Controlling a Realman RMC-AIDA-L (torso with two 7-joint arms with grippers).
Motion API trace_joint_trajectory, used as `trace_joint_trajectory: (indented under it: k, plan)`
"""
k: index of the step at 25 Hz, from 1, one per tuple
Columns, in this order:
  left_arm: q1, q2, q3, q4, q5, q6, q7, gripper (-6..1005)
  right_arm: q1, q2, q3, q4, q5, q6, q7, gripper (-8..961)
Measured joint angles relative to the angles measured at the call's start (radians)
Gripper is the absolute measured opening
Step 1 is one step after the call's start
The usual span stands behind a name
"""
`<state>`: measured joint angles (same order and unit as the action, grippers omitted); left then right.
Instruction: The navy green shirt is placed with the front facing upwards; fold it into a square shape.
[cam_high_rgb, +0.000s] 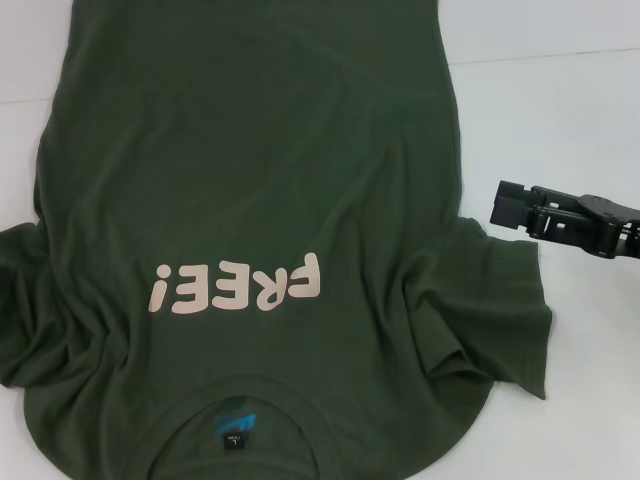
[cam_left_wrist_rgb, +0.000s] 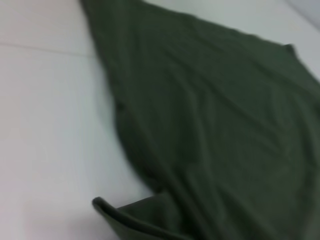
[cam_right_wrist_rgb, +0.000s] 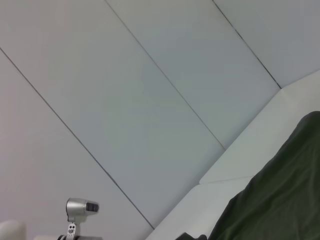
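I keep moving the raised sleeve edge (cam_left_wrist_rgb: 132, 220) inward with my left gripper until it rests by the pale letters (cam_high_rgb: 185, 288), where the shirt's front lies flat and open.
The navy green shirt (cam_high_rgb: 250, 200) lies spread on the white table with its front up. The pale letters "FREE!" (cam_high_rgb: 238, 285) read upside down from my side, and the collar with the small blue label (cam_high_rgb: 233, 425) is at the near edge. Both sleeves are rumpled, the right one (cam_high_rgb: 495, 320) bunched near my right gripper (cam_high_rgb: 512, 208). That gripper hovers over the bare table just right of the shirt, apart from the cloth. My left gripper is out of view; the left wrist view shows only the shirt (cam_left_wrist_rgb: 225, 125) with a folded edge. The shirt also shows in the right wrist view (cam_right_wrist_rgb: 285, 200).
Bare white table (cam_high_rgb: 580, 120) lies to the right of the shirt and at the far left (cam_high_rgb: 25, 90). The right wrist view shows a pale panelled wall (cam_right_wrist_rgb: 125, 100) and a small silver device (cam_right_wrist_rgb: 80, 207).
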<state>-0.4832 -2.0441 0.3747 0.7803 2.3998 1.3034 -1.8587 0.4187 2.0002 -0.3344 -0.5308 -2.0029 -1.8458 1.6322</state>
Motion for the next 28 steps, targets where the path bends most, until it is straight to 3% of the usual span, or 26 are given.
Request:
trace_joint_trajectory:
  k: [10, 17, 28]
  plan:
    - [-0.016, -0.002, 0.000, 0.021, -0.095, 0.182, -0.014, 1, 0.003, 0.002, 0.000, 0.000, 0.000, -0.001, -0.002, 941]
    - [-0.024, -0.019, 0.007, 0.056, -0.117, 0.252, -0.049, 1, 0.004, 0.003, 0.000, 0.000, -0.001, -0.001, -0.006, 941]
    - [-0.075, -0.084, 0.019, 0.033, -0.121, 0.229, -0.058, 1, 0.000, 0.005, -0.002, 0.000, -0.001, -0.002, -0.009, 941]
